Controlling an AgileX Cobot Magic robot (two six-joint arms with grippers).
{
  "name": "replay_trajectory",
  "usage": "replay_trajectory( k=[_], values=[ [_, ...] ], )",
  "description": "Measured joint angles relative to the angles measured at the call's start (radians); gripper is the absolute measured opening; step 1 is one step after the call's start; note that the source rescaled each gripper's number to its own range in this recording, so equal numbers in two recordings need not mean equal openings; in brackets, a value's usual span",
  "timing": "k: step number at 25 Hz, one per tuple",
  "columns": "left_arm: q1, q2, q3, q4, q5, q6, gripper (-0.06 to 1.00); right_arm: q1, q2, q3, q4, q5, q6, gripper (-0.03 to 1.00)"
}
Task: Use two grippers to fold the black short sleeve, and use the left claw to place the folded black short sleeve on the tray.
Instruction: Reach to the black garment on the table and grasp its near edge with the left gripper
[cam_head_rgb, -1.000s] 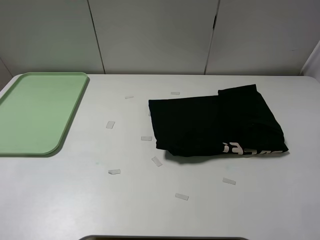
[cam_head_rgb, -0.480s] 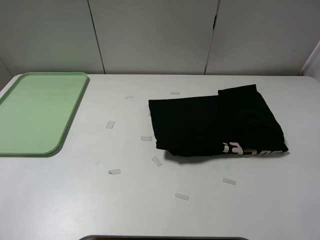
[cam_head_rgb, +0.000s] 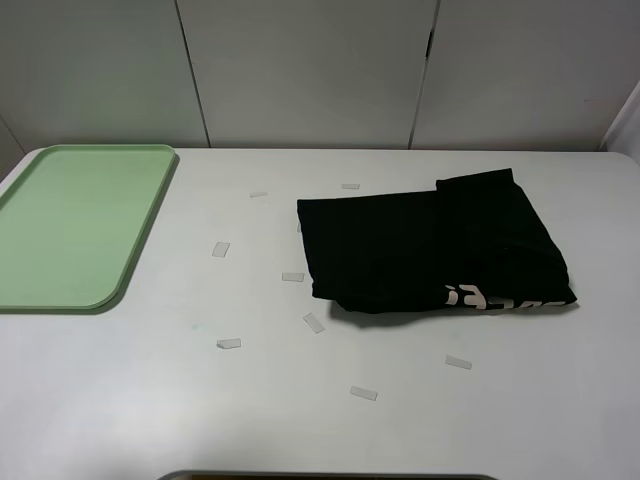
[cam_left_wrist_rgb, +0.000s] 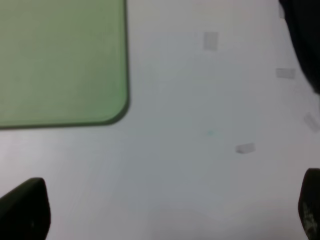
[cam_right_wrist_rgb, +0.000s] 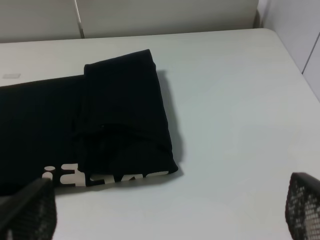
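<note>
I should keep moving my open left gripper toward the black short sleeve's edge facing the tray, because that edge is clear, until its fingers are on both sides of the cloth. Then I should close it.
The black shirt lies folded into a rough rectangle on the white table, right of centre, with pale letters along its near edge. The right wrist view shows it with a folded sleeve on top. The pale green tray rests empty at the far left, apart from the shirt. Neither arm appears in the exterior view. My left gripper hovers open above bare table near the tray's corner; a black shirt edge shows to one side. My right gripper is open, empty, well back from the shirt.
Several small clear tape strips are scattered on the table between tray and shirt and in front of the shirt. Grey wall panels rise behind the table's far edge.
</note>
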Motion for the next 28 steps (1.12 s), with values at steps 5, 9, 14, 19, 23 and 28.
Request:
replay_trajectory(
  k=[5, 9, 14, 19, 23, 28],
  values=[
    [-0.010, 0.262, -0.026, -0.168, -0.142, 0.094, 1.00, 0.000, 0.000, 0.000, 0.000, 0.000, 0.000, 1.00],
    [-0.095, 0.447, -0.026, -0.255, -0.328, 0.136, 1.00, 0.000, 0.000, 0.000, 0.000, 0.000, 0.000, 1.00],
    [-0.257, 0.656, -0.027, -0.338, -0.573, 0.137, 1.00, 0.000, 0.000, 0.000, 0.000, 0.000, 0.000, 1.00],
    [-0.400, 0.871, -0.081, -0.437, -0.718, 0.137, 1.00, 0.000, 0.000, 0.000, 0.000, 0.000, 0.000, 1.00],
    [-0.474, 1.029, -0.180, -0.497, -0.764, 0.138, 1.00, 0.000, 0.000, 0.000, 0.000, 0.000, 0.000, 1.00],
    [-0.523, 1.181, -0.292, -0.535, -0.773, 0.136, 1.00, 0.000, 0.000, 0.000, 0.000, 0.000, 0.000, 1.00]
  ],
)
